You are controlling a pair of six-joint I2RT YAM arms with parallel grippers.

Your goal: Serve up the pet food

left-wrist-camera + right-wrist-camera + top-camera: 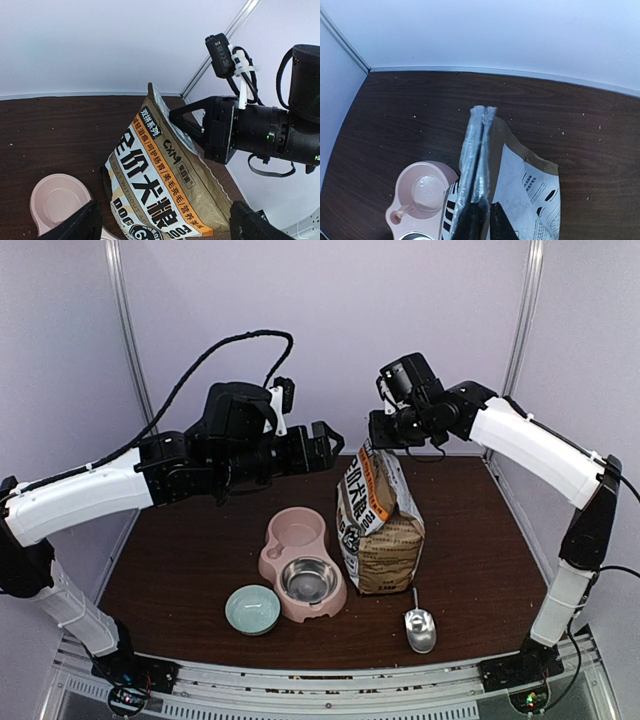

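The bag's silver lips sit near each other with just my right gripper there, so next I bring my left gripper in at the printed side's top edge.
No pet food shows; any kibble is hidden inside the brown-and-white paper bag, which stands upright at the table's middle. My right gripper reaches in from the right and is shut on the bag's top edge. In the right wrist view its dark fingers pinch the silver seam from both sides. My left gripper hovers just left of the bag's top. It is open, its fingers spread wide on either side of the bag's printed face, apart from it.
A pink double bowl with a steel insert sits left of the bag. A small pale green bowl is near the front, and a metal scoop lies right of it. Crumbs dot the dark wooden table.
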